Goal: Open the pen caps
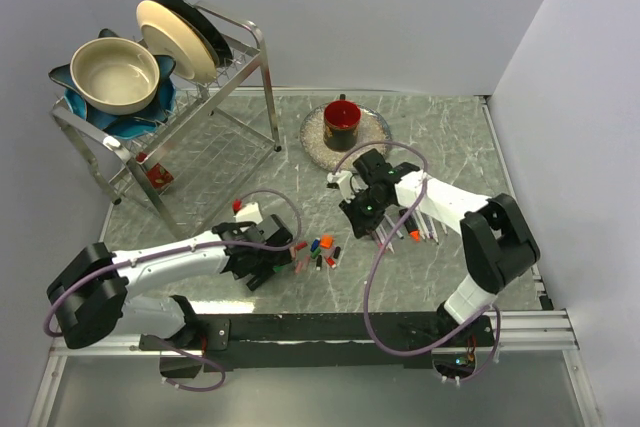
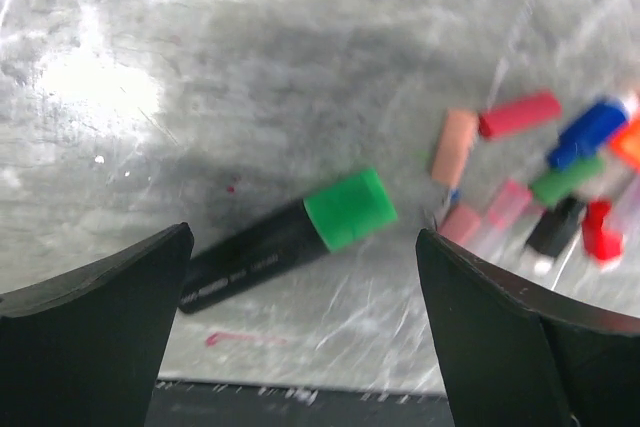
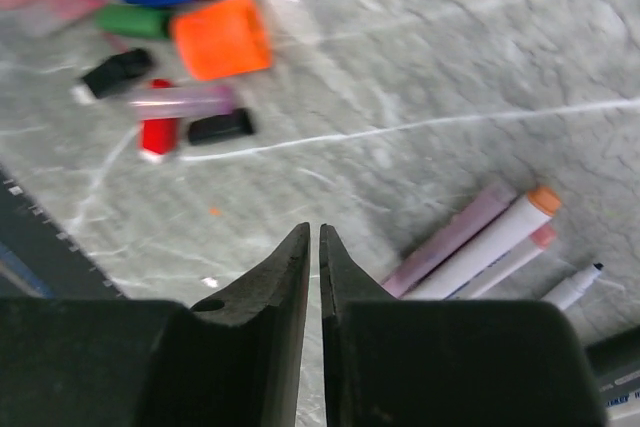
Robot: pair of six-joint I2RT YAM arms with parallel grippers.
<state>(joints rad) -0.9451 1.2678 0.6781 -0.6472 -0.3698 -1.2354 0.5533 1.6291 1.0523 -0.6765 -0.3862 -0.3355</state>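
Observation:
My left gripper should lift the black marker (image 2: pixel 262 255), which lies across the loose caps from my right gripper, pass the marker's body over, and then take the green cap (image 2: pixel 350 210).
A black marker (image 2: pixel 250 257) with a green cap (image 2: pixel 348 209) on it lies on the marble table, just ahead of my left gripper (image 2: pixel 303 237), which stands wide open over it with nothing between the fingers. Several loose pen caps (image 2: pixel 540 187), red, pink, blue, green and black, lie to its right; from above they show as a small pile (image 1: pixel 320 250). My right gripper (image 3: pixel 314 232) hangs above bare table, its jaws a hairline apart and empty. A thick orange cap (image 3: pixel 221 37) lies among the caps beyond it. Uncapped pens (image 3: pixel 480 247) lie to its right.
A metal dish rack (image 1: pixel 200 127) with a bowl and plates stands at the back left. A red cup (image 1: pixel 343 117) sits on a speckled plate (image 1: pixel 375 132) at the back centre. The black rail (image 1: pixel 350 327) runs along the near table edge.

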